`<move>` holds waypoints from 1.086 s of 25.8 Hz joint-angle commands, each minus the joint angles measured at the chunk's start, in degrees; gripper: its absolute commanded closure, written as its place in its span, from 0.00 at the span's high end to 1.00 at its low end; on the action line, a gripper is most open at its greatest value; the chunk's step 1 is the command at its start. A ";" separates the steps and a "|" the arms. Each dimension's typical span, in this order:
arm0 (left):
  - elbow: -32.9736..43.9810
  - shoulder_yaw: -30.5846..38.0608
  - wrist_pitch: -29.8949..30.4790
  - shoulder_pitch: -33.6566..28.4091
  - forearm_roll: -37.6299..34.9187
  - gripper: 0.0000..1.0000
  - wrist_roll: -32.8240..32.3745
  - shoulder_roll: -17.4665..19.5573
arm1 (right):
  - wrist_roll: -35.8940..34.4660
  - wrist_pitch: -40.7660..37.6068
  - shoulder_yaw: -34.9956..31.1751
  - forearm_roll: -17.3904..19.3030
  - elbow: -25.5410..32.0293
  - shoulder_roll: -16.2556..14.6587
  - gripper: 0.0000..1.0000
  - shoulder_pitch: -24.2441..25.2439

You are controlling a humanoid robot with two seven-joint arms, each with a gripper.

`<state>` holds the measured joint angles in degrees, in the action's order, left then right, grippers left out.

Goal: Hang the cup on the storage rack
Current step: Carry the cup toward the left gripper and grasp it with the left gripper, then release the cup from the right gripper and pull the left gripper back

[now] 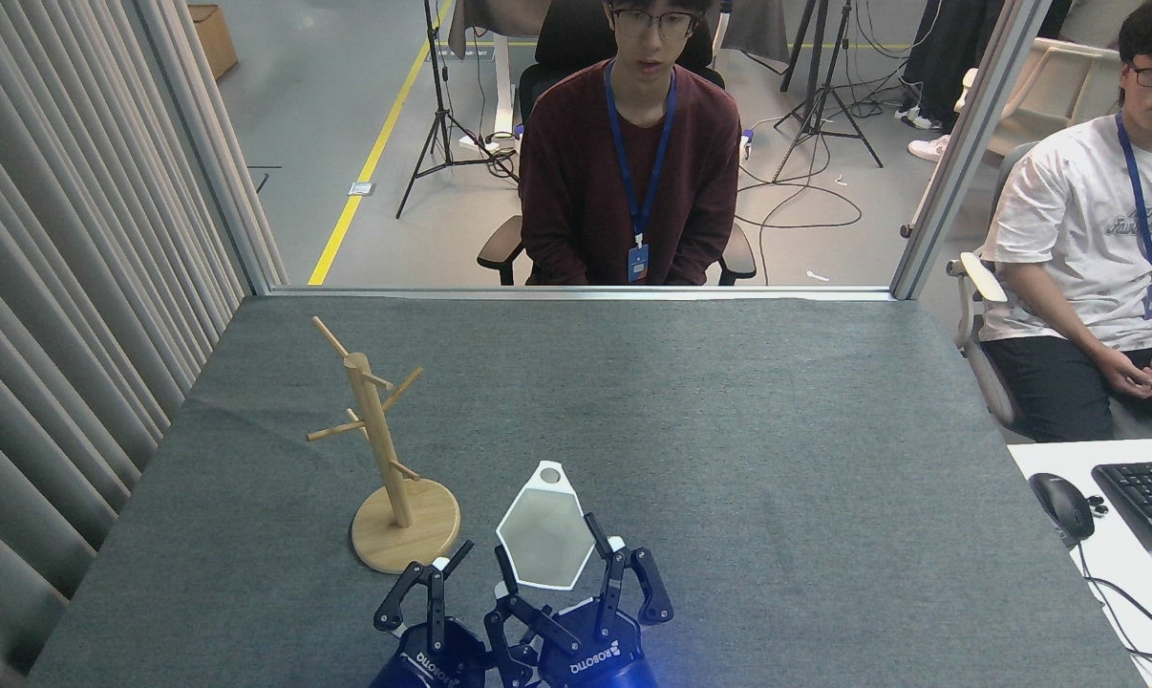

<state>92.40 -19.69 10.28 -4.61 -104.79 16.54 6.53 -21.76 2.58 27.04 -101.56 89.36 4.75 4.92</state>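
Observation:
The white cup's rim tab (pixel 550 476) sticks out past the cup's opening (pixel 545 540), so I should expect a handle loop hidden under the tab that slips sideways over a peg.
The white hexagonal cup (pixel 544 535) is at the near middle of the table, its mouth toward me and its rim tab with the round hole pointing away. My right gripper (pixel 555 566) is shut on the cup's near sides. The wooden storage rack (pixel 373 420) stands upright on its round disc base (pixel 423 535), just left of the cup and a short gap from it. Its thin pegs carry nothing. My left gripper (pixel 454 591) sits right beside the right one, near the rack's base, open with nothing in it.
The grey felt table (pixel 729 430) ends at a metal frame at the back. A person in a dark red top sits behind it (pixel 630 162), and another sits at the right (pixel 1092 258). A curtain (pixel 70 287) lines the left side. A mouse (pixel 1061 505) and keyboard (pixel 1149 497) lie on a white desk at right.

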 commanded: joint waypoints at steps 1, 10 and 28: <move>1.03 0.00 0.97 0.04 0.02 0.99 -0.02 -0.29 | -0.13 0.50 1.26 -0.04 -0.85 0.17 0.63 -0.08; 0.94 -0.09 1.76 1.27 0.02 0.99 -0.02 -0.29 | -0.39 2.25 5.74 -0.39 -1.47 0.00 0.63 -0.08; 0.32 -0.09 1.41 1.44 -0.06 0.46 0.42 -0.29 | -6.10 0.49 5.13 0.93 9.87 -0.18 0.99 0.27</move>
<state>92.89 -19.73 12.09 -3.04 -104.80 16.65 6.36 -26.85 3.65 33.26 -101.61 94.93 4.43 5.38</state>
